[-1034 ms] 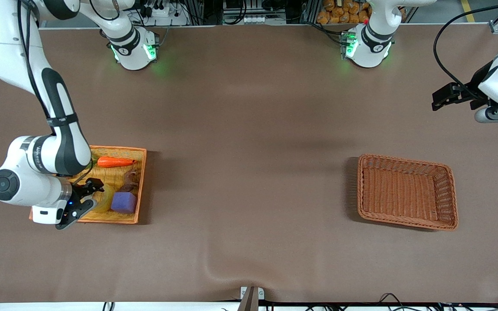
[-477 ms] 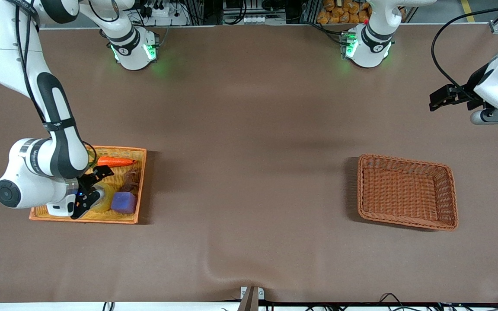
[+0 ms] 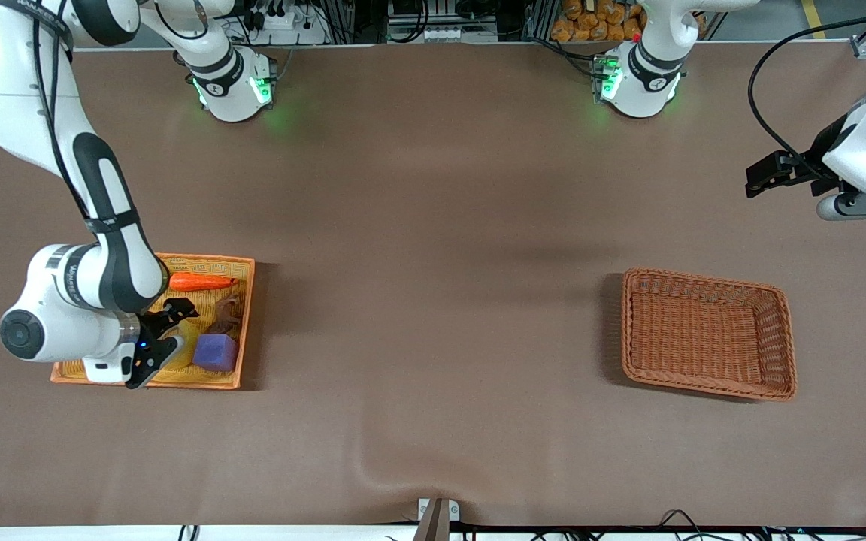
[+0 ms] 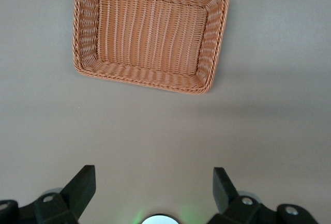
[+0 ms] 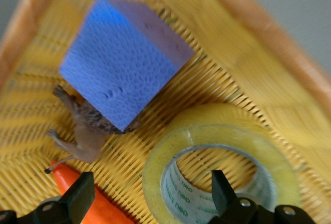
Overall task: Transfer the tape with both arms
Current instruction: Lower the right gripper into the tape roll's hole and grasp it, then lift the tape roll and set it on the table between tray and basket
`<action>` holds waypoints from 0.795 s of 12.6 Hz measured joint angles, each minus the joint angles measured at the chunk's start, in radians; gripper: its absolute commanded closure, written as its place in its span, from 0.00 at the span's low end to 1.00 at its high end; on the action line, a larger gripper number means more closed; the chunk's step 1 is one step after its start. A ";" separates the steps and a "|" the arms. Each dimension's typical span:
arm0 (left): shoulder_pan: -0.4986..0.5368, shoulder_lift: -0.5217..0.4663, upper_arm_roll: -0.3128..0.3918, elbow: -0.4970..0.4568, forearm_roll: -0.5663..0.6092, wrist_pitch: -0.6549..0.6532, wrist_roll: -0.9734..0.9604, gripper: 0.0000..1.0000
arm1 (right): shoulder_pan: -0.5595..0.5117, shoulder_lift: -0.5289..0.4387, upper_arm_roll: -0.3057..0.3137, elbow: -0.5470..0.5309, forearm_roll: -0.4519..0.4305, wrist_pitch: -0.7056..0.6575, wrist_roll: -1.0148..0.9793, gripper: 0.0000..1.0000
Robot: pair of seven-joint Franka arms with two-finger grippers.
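Note:
I can see a piece of wicker [image 5: 126, 185] between the tape [image 5: 161, 176] and the carrot, so I expect the tape to come up by itself when I lift it.
The tape [image 5: 222, 125], a yellowish ring with a grey core, lies flat in the orange tray [image 3: 246, 323] beside the purple cube [image 3: 215, 352]. In the front view my right hand hides it. My right gripper [image 3: 169, 333] is open low over the tape. In the right wrist view the gripper [image 5: 150, 195] straddles the ring's wall, with one finger over the core hole and the other outside it, by the carrot [image 5: 90, 206]. My left gripper [image 3: 762, 174] is open and empty, up over bare table at the left arm's end; it also shows in the left wrist view [image 4: 152, 182].
The tray also holds the carrot [image 3: 200, 282] and a small brown toy animal [image 3: 226, 309], with the cube [image 5: 124, 63] close to the tape. An empty brown wicker basket [image 3: 704, 281] stands toward the left arm's end and also shows in the left wrist view [image 4: 150, 79].
My right gripper has moved farther in over the tray and lower, and now covers the tape in the front view. My left gripper has shifted only slightly.

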 measured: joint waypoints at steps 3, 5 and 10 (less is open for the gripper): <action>0.000 0.000 0.000 0.000 0.000 0.002 0.000 0.00 | 0.000 0.034 -0.002 -0.002 -0.002 0.011 0.000 1.00; 0.000 0.000 0.000 -0.001 0.000 0.003 0.000 0.00 | -0.001 0.034 -0.002 -0.001 -0.002 0.011 0.000 1.00; 0.000 0.000 0.000 -0.003 0.000 0.003 0.000 0.00 | 0.000 0.019 -0.001 0.027 -0.002 -0.050 -0.001 1.00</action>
